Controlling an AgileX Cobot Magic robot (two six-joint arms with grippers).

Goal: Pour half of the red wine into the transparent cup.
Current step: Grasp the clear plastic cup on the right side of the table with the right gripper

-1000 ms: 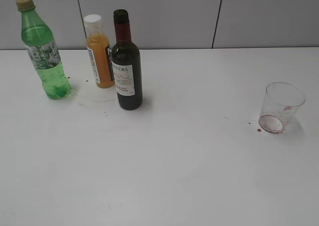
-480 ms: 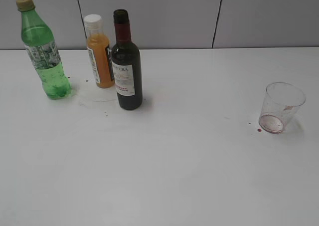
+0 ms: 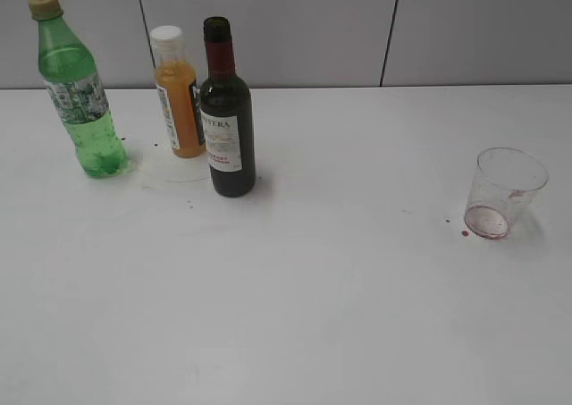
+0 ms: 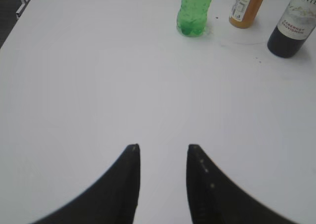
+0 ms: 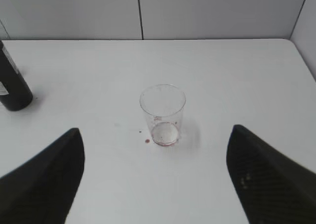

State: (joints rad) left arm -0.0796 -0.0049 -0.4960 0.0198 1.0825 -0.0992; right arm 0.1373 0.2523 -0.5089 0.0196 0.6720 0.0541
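A thin red ring (image 3: pixel 487 222) runs around the edge of the cup's clear bottom, so the robot should expect the transparent cup (image 3: pixel 503 192) to hold only red stains when carrying it.
The red wine is in a dark-green bottle (image 3: pixel 228 123) with maroon neck foil and a white label, upright at the back left of the white table; its base shows in the left wrist view (image 4: pixel 292 26) and the right wrist view (image 5: pixel 12 83). The transparent cup (image 3: pixel 502 193), stained red at the bottom, stands upright at the right; it also shows in the right wrist view (image 5: pixel 163 115). My left gripper (image 4: pixel 163 147) is open and empty, well short of the bottles. My right gripper (image 5: pixel 155 135) is wide open and empty, well short of the cup. Neither arm shows in the exterior view.
A green soda bottle (image 3: pixel 79 92) and an orange juice bottle (image 3: pixel 179 94) stand left of the wine bottle. Small red drops (image 3: pixel 464 233) lie beside the cup. The table's left edge (image 4: pixel 19 16) shows in the left wrist view.
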